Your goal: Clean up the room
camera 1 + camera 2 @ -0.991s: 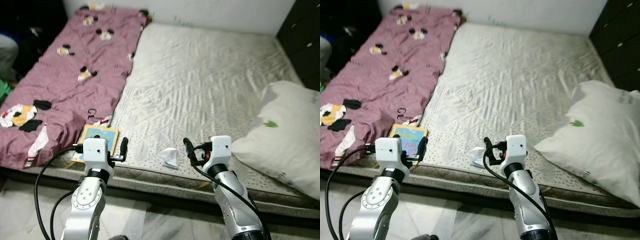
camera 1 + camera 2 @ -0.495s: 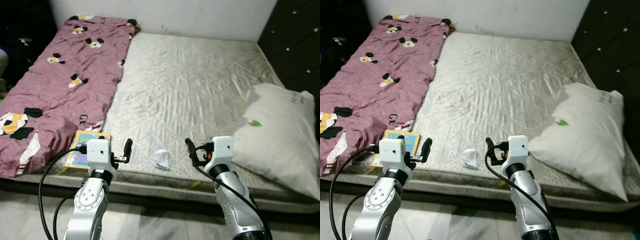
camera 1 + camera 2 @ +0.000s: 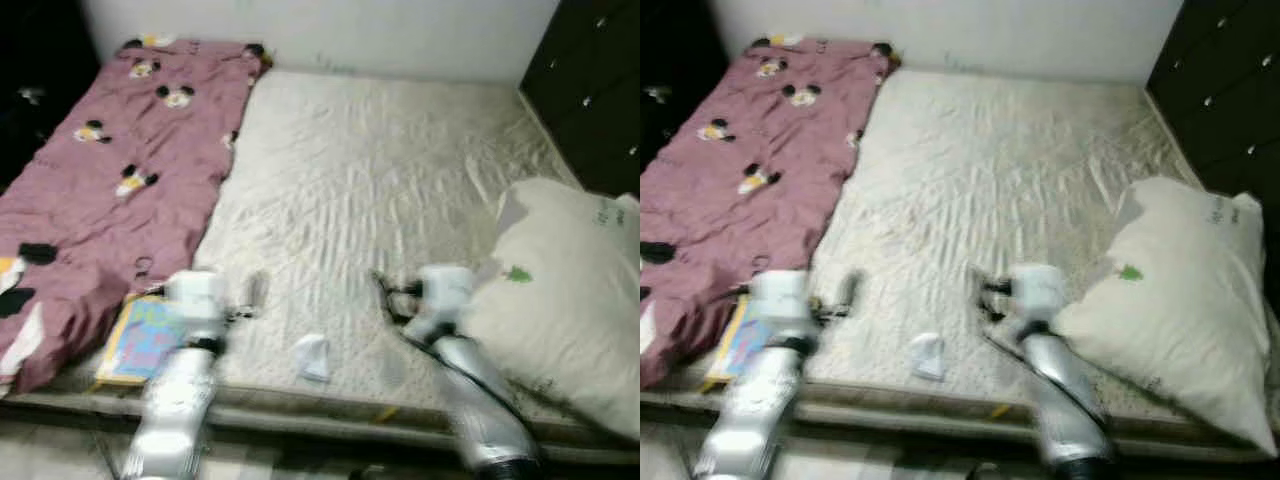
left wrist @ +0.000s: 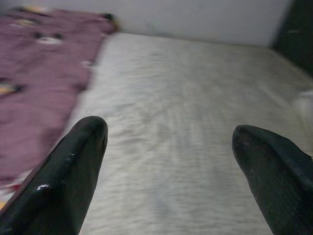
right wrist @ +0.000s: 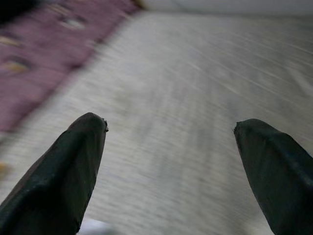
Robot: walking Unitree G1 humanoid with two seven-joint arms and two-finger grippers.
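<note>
The white paper (image 3: 314,362) will stand up stiffly and hold its shape when I lift it, because it lies in a small, creased fold (image 3: 312,345).
A crumpled white paper (image 3: 312,357) lies near the front edge of the bare grey mattress (image 3: 400,180). A colourful picture book (image 3: 140,340) rests at the front edge of the purple cartoon blanket (image 3: 90,180). My left gripper (image 3: 255,292) is raised over the mattress between book and paper, open with nothing between its fingers (image 4: 73,171). My right gripper (image 3: 385,295) hovers to the right of the paper, also open and empty, its fingers (image 5: 73,166) spread wide. The head views are blurred.
A large white pillow (image 3: 560,300) lies at the right side of the mattress, close to my right arm. A dark studded headboard (image 3: 590,90) stands at the far right. A white wall (image 3: 330,30) runs behind the bed.
The whole picture has shifted and blurred, so the camera has moved; the bed looks closer. Both arms keep the same raised pose, grippers still open.
</note>
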